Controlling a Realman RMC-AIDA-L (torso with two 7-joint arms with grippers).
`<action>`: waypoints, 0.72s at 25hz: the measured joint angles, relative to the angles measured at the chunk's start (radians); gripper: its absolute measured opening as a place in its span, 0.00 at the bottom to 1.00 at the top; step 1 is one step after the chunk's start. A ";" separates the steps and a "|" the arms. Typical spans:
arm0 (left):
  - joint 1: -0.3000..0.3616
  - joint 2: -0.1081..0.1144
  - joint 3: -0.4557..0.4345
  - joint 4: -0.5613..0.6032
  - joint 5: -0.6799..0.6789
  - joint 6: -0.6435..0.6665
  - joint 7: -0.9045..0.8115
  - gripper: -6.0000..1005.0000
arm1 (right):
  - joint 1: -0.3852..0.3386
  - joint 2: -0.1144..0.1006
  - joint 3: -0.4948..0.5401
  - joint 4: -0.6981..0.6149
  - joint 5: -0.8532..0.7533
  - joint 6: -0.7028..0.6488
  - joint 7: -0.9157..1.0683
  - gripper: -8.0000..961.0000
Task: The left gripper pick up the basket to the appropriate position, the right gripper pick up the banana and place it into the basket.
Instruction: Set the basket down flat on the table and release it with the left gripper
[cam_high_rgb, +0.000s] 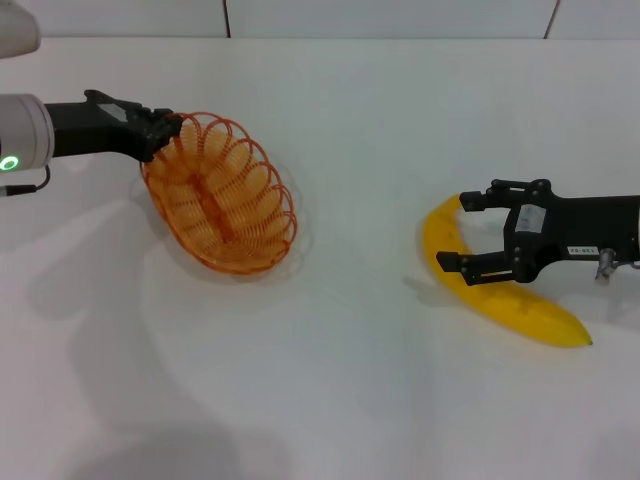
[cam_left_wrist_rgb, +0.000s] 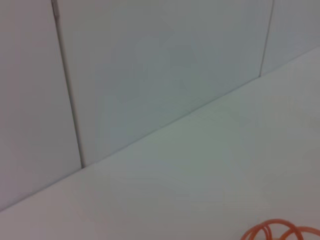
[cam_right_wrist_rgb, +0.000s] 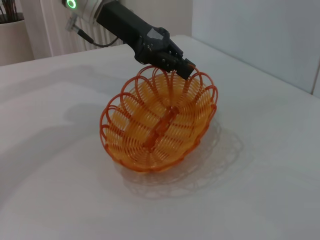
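Observation:
The basket (cam_high_rgb: 215, 195) hangs from the robot's left gripper at a crooked angle to the wall, so the robot should swing the basket's loose end (cam_high_rgb: 268, 250) toward the wall before the banana goes in.
The orange wire basket (cam_high_rgb: 222, 196) is tipped up on the left of the white table, its open side facing the right. My left gripper (cam_high_rgb: 165, 130) is shut on the basket's far-left rim. The right wrist view shows this grip (cam_right_wrist_rgb: 176, 61), with the basket (cam_right_wrist_rgb: 160, 122) tilted over its shadow. A sliver of the basket's wire (cam_left_wrist_rgb: 280, 232) shows in the left wrist view. The yellow banana (cam_high_rgb: 500, 300) lies on the right of the table. My right gripper (cam_high_rgb: 455, 232) is open, held above the banana.
The white table (cam_high_rgb: 350, 380) stretches between the basket and the banana. A tiled wall (cam_left_wrist_rgb: 150, 65) stands behind the table's far edge. A radiator and a pot (cam_right_wrist_rgb: 12, 30) sit beyond the table in the right wrist view.

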 joint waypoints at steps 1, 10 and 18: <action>0.002 0.000 0.000 -0.003 0.000 -0.001 0.000 0.11 | 0.000 0.000 0.000 0.000 0.000 -0.001 0.000 0.93; 0.027 -0.005 0.000 -0.058 -0.053 -0.048 0.043 0.11 | 0.000 0.002 -0.001 0.000 0.000 0.003 0.000 0.93; -0.041 -0.006 0.000 -0.171 -0.139 -0.124 0.158 0.11 | 0.009 0.003 -0.001 0.002 -0.009 -0.001 -0.001 0.93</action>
